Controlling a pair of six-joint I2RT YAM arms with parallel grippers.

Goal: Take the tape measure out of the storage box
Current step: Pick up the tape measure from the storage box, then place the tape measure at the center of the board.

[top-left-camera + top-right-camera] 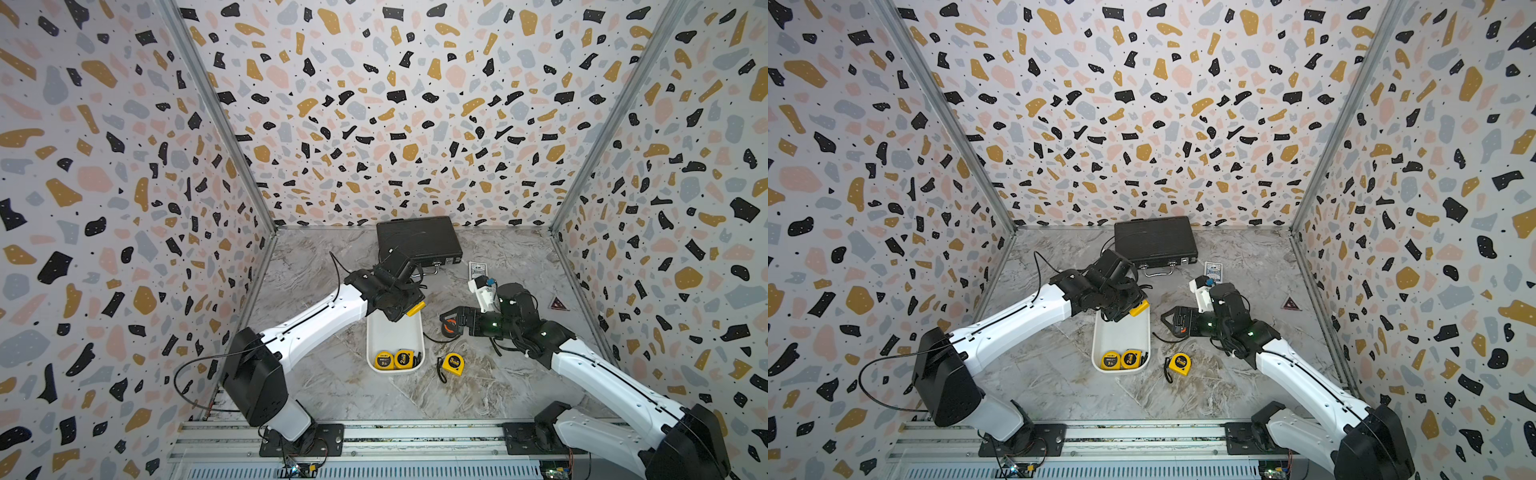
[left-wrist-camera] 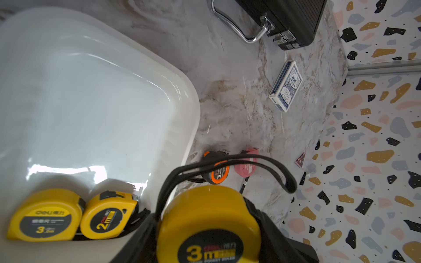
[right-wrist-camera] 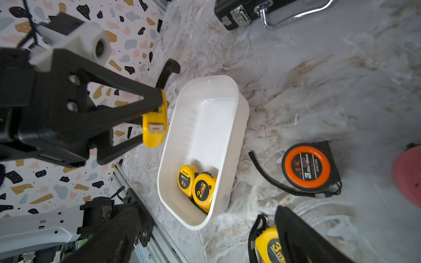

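Free space (image 1: 482, 364) lies past the tape measures next to the tub, so the robot's left gripper should pass its yellow tape measure (image 1: 415, 308) to the right gripper, which will set it down there.
The storage box (image 1: 395, 332) (image 1: 1121, 332) (image 2: 91, 102) (image 3: 239, 109) is a white tub in mid-table. Two yellow tape measures (image 1: 394, 360) (image 1: 1120, 360) (image 2: 75, 216) (image 3: 197, 184) lie at its near end. My left gripper (image 1: 405, 309) (image 1: 1129, 309) (image 2: 208, 218) hangs above the tub's far end, shut on a third yellow tape measure (image 1: 415, 308) (image 1: 1139, 308) (image 2: 208, 227) (image 3: 155, 123) whose black strap loops out in front. My right gripper (image 1: 446, 324) (image 1: 1169, 323) (image 3: 205, 218) stands open, right of the tub, holding nothing.
On the table right of the tub lie a yellow tape measure (image 1: 453, 363) (image 1: 1180, 364) (image 3: 266, 248), an orange-black one (image 2: 218, 168) (image 3: 306, 167) and a pink one (image 2: 247, 164). A black briefcase (image 1: 417, 241) (image 1: 1154, 241) and a card deck (image 1: 478, 270) (image 2: 287, 86) sit behind.
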